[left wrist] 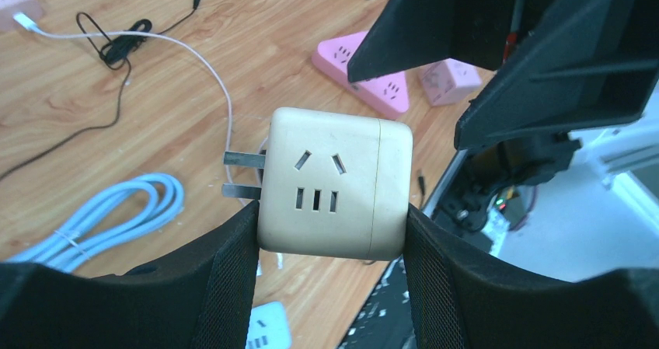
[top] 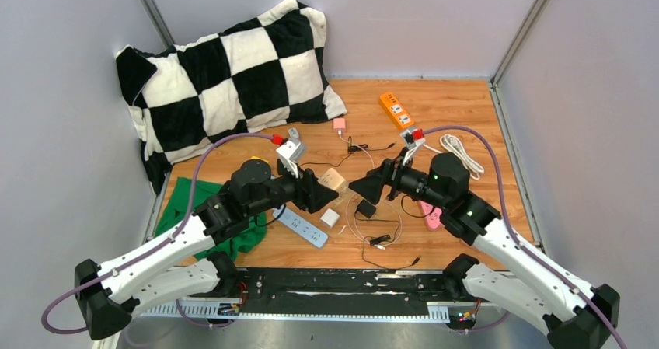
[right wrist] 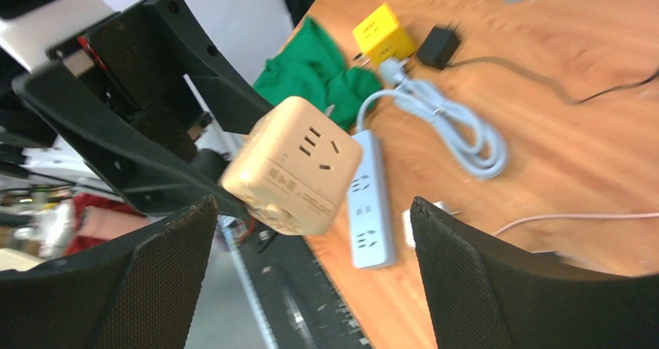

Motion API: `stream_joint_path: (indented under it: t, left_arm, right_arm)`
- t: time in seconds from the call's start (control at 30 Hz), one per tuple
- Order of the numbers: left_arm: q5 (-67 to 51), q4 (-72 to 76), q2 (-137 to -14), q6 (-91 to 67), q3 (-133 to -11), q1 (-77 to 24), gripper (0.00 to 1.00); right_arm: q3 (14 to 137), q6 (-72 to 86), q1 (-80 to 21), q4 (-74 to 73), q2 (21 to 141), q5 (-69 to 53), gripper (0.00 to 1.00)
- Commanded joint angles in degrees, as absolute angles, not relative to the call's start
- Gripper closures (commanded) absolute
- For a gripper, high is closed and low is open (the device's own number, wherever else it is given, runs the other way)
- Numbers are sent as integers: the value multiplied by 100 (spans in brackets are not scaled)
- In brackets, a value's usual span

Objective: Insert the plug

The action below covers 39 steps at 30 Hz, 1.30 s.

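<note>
Next, my right gripper grabs the beige cube adapter (top: 332, 179) and brings it to the pink strip (top: 432, 221), as that lies under my right arm, far from my left gripper.
A beige cube adapter (left wrist: 334, 182) with two flat prongs (left wrist: 241, 174) on its left side is held above the table. My left gripper (left wrist: 332, 236) is shut on it, one finger on each side. In the top view the cube (top: 332, 179) sits at the tip of my left gripper (top: 320, 189). My right gripper (top: 364, 187) faces it from the right, open and empty. In the right wrist view the cube (right wrist: 291, 166) hangs just ahead of my open right gripper (right wrist: 312, 213), apart from both pads. A light blue power strip (top: 301, 226) lies on the table below; it also shows in the right wrist view (right wrist: 367, 197).
A checkered pillow (top: 233, 77) lies at the back left and a green cloth (top: 194, 209) under my left arm. An orange power strip (top: 395, 109), a pink strip (top: 430, 213), a black adapter (top: 365, 209), a small white cube (top: 330, 218) and loose cables lie around.
</note>
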State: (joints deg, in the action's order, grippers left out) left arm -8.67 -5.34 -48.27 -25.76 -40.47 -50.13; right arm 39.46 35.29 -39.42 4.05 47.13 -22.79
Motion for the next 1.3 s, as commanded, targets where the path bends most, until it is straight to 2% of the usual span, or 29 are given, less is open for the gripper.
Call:
stream_joint_path:
  t: [0.0, 0.17, 0.33, 0.6, 0.73, 0.8, 0.87, 0.97, 1.03, 1.1, 1.17, 1.27]
  left_arm:
    - [-563, -390, -4843, -3847, -4328, -5026, 100]
    - [-382, -592, -4828, -4631, -4401, -5027, 100]
    - [-748, -362, -5000, -5580, -4349, -5019, 100]
    - [-1349, -502, -5512, -5965, -4518, -5020, 100]
    - [-1389, -492, -5517, -5993, -4509, -5025, 100]
    - [-1393, -499, -5499, -5982, -4502, -5027, 100]
    - [-1389, -518, -5487, -5980, -4485, -5021, 100]
    - [-1383, -535, -5491, -5900, -4474, -5027, 100]
    - [-1313, -690, -5500, -5689, -4541, -5023, 81]
    - [-1056, -1060, -5527, -5259, -4708, -5027, 52]
    - [-697, -1572, -5569, -4718, -4976, -5027, 34]
    - [-140, -2303, -5635, -4061, -5347, -5025, 17]
  right_arm:
    - [3806, 2336, -4149, 140, 4171, -1272, 8]
    - [3783, 1856, -4366, 158, 3801, -1219, 8]
    - [3981, 1402, -4870, 55, 3999, -1019, 7]
    - [4125, 539, -5999, 29, 4419, 335, 8]
    - [4327, 268, -6372, -192, 4812, 945, 16]
    - [4409, 168, -6536, -193, 4972, 1244, 22]
    - [4465, 170, -6581, -159, 5102, 1319, 33]
    - [4442, 263, -6583, -53, 5201, 1349, 65]
    - [4421, 362, -6582, -50, 5195, 1450, 83]
    - [4393, 440, -6583, -44, 5201, 1800, 97]
    - [4377, 454, -6571, -118, 5221, 2178, 100]
    - [4519, 592, -6420, -628, 5349, 2569, 100]
